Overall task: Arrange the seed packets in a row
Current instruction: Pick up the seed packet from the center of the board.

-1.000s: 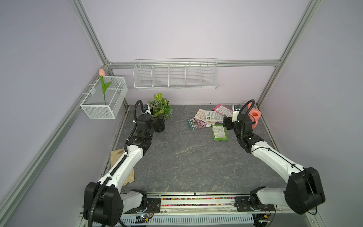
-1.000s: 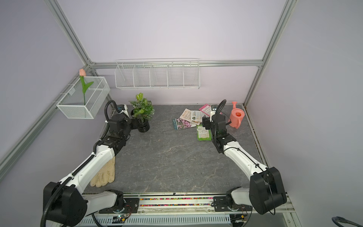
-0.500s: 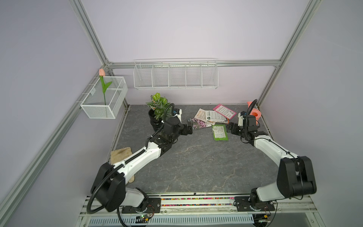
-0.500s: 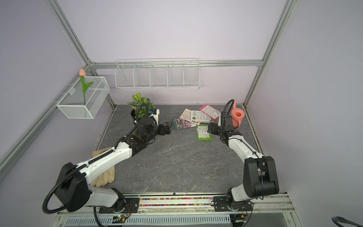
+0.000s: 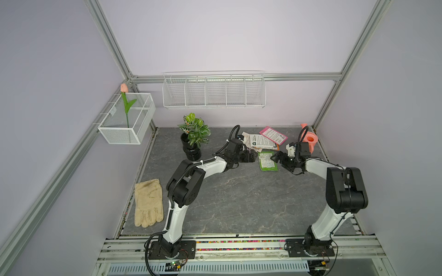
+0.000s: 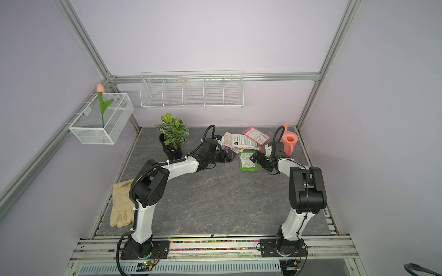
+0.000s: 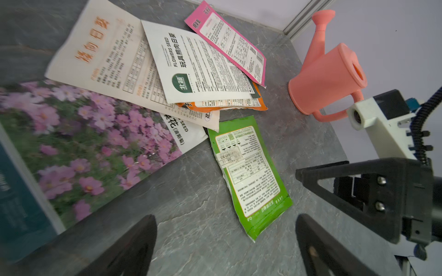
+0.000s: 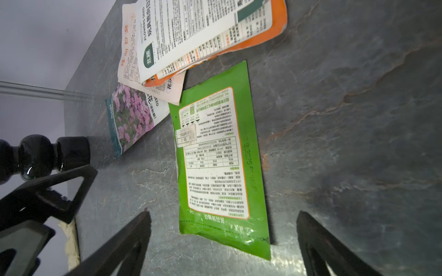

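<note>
The green packet lies back-up next to the pile. I need to raise its side edge with my left gripper and hand the packet to my right gripper, turned front-up.
A green seed packet lies back-up on the grey table, alone just in front of a pile. The pile holds a white-backed packet, a pink-backed packet, an orange-edged packet and a purple-flower packet, all overlapping. My left gripper hovers open just left of the green packet, nothing between its fingers. My right gripper is open at the packet's right side. The packet's near end shows between its spread fingers, not pinched.
A potted plant stands at the back left. A pink watering can sits in the back right corner behind my right arm. A beige glove lies at the table's left edge. Wire baskets hang on the walls.
My left arm swung from beside the plant rightward to the packets. My right gripper came down beside the green packet. Both stayed open.
</note>
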You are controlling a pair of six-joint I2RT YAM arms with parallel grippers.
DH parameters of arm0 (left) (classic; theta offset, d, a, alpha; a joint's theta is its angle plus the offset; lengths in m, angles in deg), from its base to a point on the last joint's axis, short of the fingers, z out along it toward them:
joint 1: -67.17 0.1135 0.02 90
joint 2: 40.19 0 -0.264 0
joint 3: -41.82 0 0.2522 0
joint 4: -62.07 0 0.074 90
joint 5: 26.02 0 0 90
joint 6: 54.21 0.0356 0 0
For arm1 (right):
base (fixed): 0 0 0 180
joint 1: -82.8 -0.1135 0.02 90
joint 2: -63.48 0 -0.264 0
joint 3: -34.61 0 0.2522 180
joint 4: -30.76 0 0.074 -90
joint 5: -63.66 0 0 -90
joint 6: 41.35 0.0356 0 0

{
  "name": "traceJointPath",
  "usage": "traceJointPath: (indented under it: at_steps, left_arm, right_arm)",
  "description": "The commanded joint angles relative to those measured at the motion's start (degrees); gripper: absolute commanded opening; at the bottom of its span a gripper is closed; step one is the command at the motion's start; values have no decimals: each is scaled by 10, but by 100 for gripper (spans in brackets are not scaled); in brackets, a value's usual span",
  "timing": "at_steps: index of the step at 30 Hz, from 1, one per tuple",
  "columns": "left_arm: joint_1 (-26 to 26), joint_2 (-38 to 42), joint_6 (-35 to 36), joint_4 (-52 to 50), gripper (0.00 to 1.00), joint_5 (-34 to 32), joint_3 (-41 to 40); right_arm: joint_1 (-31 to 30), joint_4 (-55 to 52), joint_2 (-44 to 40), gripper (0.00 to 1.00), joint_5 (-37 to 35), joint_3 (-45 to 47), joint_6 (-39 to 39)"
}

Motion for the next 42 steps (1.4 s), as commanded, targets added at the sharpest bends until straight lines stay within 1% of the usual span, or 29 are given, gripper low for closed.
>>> traceJointPath:
  at_steps: [1,4,8,14,18,20,22,24,26,28,31,32,35,38,40,42]
  left_arm:
    - [-16,-38,-27,-28,93,43,53]
    - [-28,-71,-23,-77,93,34,96]
    - [-33,-100,-37,-105,91,30,122]
    - [-38,-140,-70,-112,89,61,161]
    - [-40,-157,-95,-92,87,77,170]
    - [-40,-164,-103,-86,84,87,176]
    - [-40,-169,-106,-85,76,97,182]
    - [-40,-169,-105,-87,63,103,185]
    - [-39,-163,-100,-93,45,105,183]
    - [-38,-153,-96,-92,21,108,175]
    - [-35,-134,-95,-67,2,127,153]
    - [-34,-128,-96,-64,0,130,149]
    - [-29,-114,-98,-70,0,146,150]
    - [-17,-86,-117,-91,0,171,156]
    - [-1,-62,-167,-90,0,212,158]
    - [18,-35,-251,-53,0,266,149]
  right_arm:
    - [2,26,21,95,22,-7,17]
    - [3,35,37,94,32,-7,25]
    - [3,62,47,92,51,1,42]
    - [4,109,68,88,85,11,80]
    - [3,140,83,82,107,18,103]
    - [3,153,91,79,116,21,112]
    - [4,164,96,75,125,24,120]
    - [6,175,98,72,129,28,128]
    - [10,179,95,71,129,32,131]
    - [19,184,90,71,130,37,135]
    - [33,199,79,71,140,47,147]
    - [38,203,76,71,144,49,151]
    - [45,196,56,72,143,55,146]
    - [48,137,14,77,113,56,107]
    - [48,88,-28,81,77,62,69]
    - [47,72,-80,84,47,89,35]
